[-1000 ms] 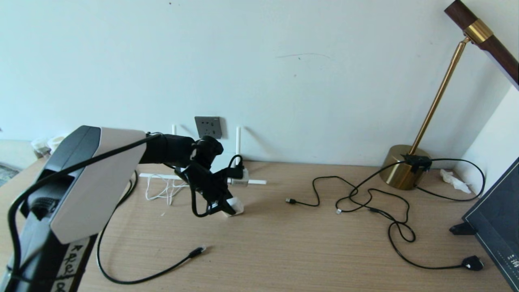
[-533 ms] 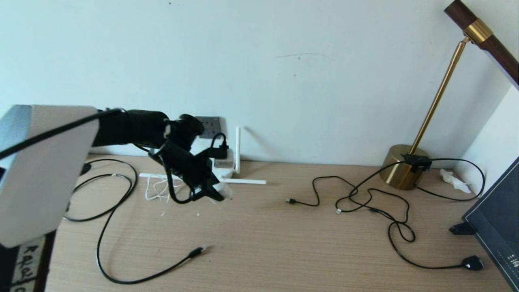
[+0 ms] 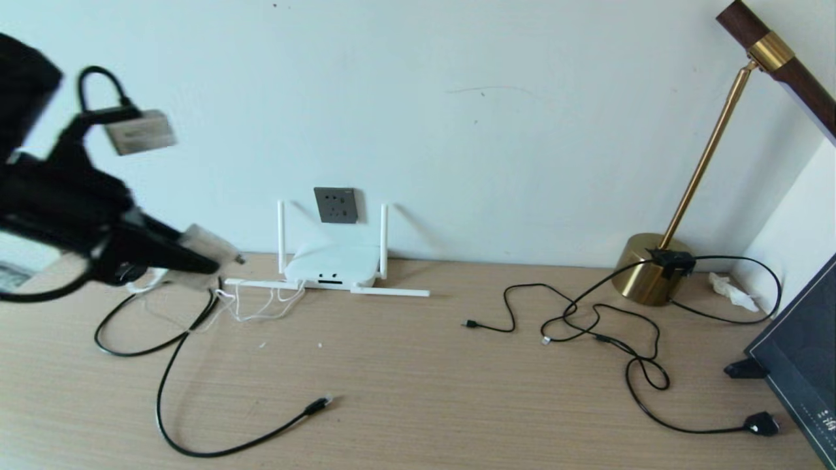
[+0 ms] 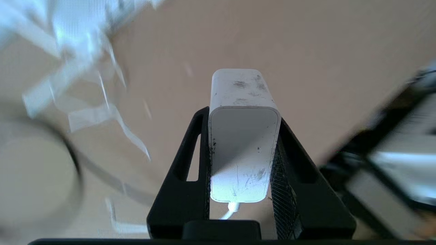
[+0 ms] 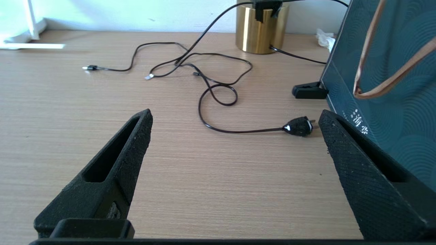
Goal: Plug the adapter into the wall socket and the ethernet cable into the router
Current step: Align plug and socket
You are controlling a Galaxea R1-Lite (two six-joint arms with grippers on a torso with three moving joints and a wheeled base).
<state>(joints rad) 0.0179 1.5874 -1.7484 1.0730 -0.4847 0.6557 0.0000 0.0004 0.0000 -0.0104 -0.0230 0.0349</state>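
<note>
The adapter's pins are slanting down across the table, so next I pull my left gripper back and turn the adapter to face the wall socket straight on.
My left gripper is at the far left above the table, shut on the white adapter. In the left wrist view the adapter sits squarely between both fingers, its thin white cord leaving at the back. The cord trails in loops on the table to the router, which stands against the wall with two antennas upright. Just above it on the wall is the dark grey wall socket. The ethernet cable's plug lies on the table nearer me. My right gripper hangs open, low over bare table.
A brass lamp stands at the back right with thin black cables tangled before it. A black two-pin plug lies close to my right gripper's finger. A dark teal bag stands along the right edge.
My left arm has swung left and upward with the adapter, away from the spot in front of the router. The router and socket now show fully. The right gripper has stayed open.
</note>
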